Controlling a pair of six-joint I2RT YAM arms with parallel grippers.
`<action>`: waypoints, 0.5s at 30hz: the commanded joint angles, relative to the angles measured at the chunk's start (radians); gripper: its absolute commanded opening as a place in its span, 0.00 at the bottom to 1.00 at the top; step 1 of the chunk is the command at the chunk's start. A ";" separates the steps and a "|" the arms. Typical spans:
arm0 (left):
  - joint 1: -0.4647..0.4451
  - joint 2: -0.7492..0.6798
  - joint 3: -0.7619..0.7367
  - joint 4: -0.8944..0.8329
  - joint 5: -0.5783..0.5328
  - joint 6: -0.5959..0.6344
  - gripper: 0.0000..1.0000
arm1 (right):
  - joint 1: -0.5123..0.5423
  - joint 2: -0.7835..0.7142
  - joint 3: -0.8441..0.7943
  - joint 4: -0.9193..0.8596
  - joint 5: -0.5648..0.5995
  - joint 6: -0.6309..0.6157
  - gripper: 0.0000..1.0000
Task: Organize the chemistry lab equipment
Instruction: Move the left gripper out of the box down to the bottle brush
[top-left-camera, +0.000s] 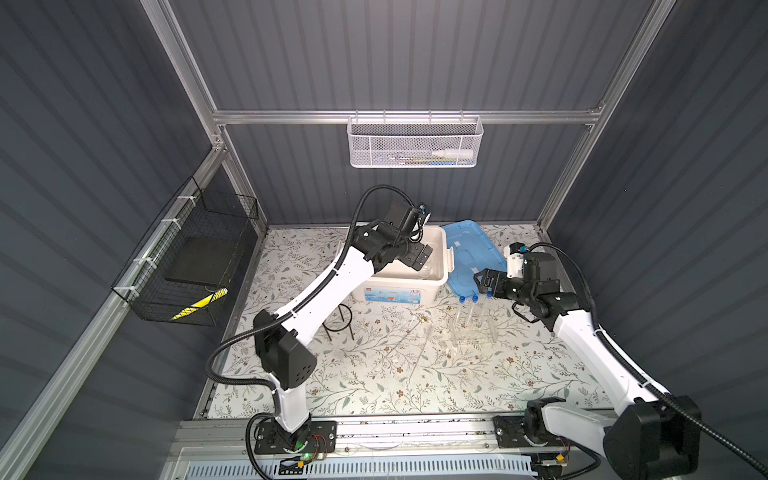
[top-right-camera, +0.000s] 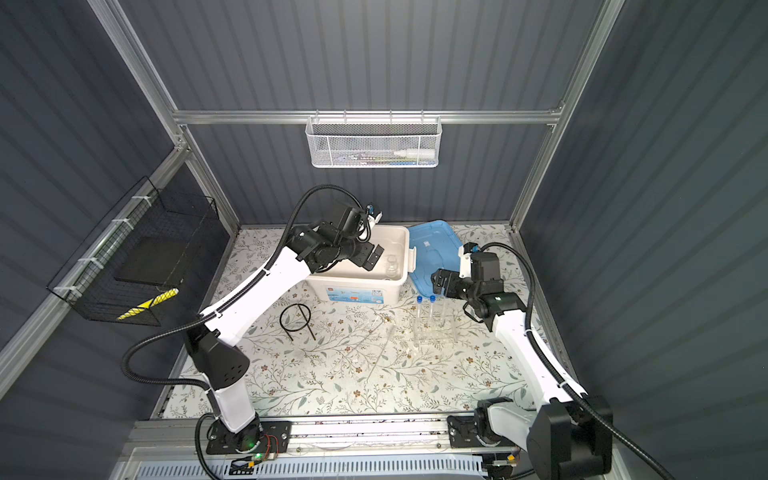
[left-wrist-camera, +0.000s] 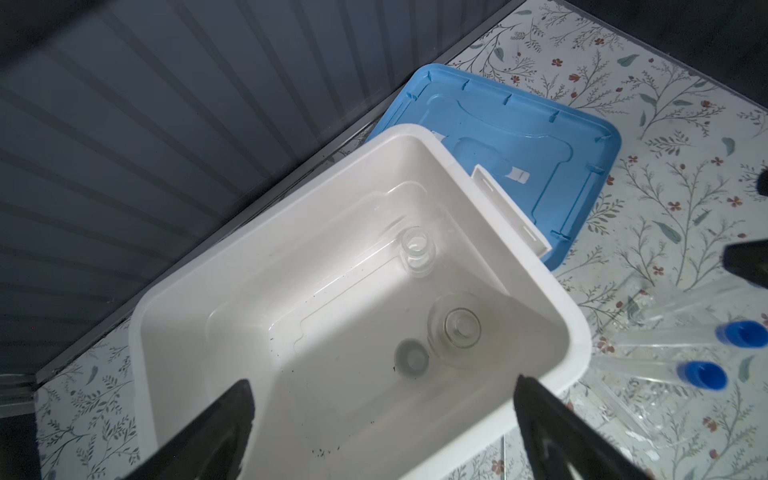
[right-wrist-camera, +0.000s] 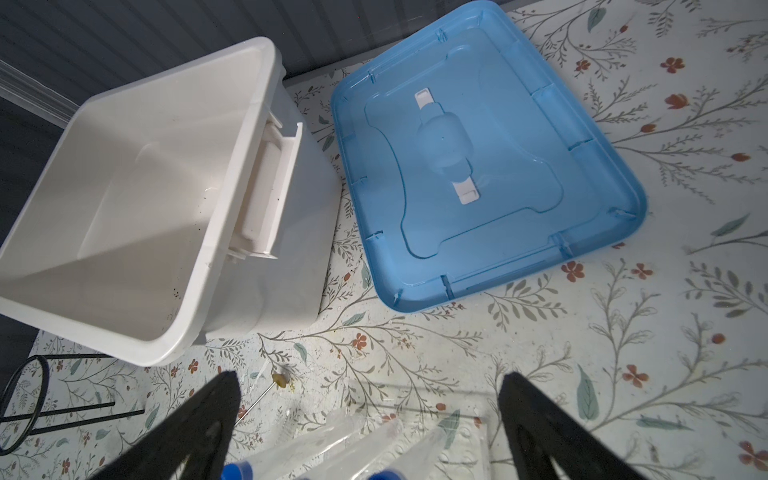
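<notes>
I can see that the thin rod (top-right-camera: 385, 340) is clear of the box and the rack. I keep moving my open left gripper toward its stem (top-right-camera: 374, 365) until the fingers close there.
My left gripper (left-wrist-camera: 384, 415) hangs open and empty over the white storage box (left-wrist-camera: 577, 332). On the box floor stand a clear flask (left-wrist-camera: 455, 328), a small clear beaker (left-wrist-camera: 417, 251) and a small round dish (left-wrist-camera: 411, 357). My right gripper (right-wrist-camera: 370, 415) is open above the blue-capped test tubes (top-left-camera: 473, 299) standing in the clear rack (top-left-camera: 473, 332), touching none. A black ring tripod (top-right-camera: 296, 320) stands in front of the box. A thin glass rod (right-wrist-camera: 257, 401) lies on the mat beside the rack.
The blue lid (top-left-camera: 473, 249) lies upside down to the right of the box. A white mesh basket (top-left-camera: 415, 143) hangs on the back rail. A black wire basket (top-left-camera: 187, 257) hangs on the left wall.
</notes>
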 joint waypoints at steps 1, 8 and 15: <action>-0.077 -0.067 -0.110 0.051 -0.088 -0.023 1.00 | 0.002 -0.025 -0.008 -0.006 0.013 -0.014 0.99; -0.213 -0.214 -0.403 0.114 -0.036 -0.165 0.99 | -0.003 -0.035 -0.008 -0.020 0.033 -0.021 0.99; -0.313 -0.264 -0.651 0.179 -0.022 -0.314 0.99 | -0.004 -0.035 -0.008 -0.017 0.037 -0.007 0.99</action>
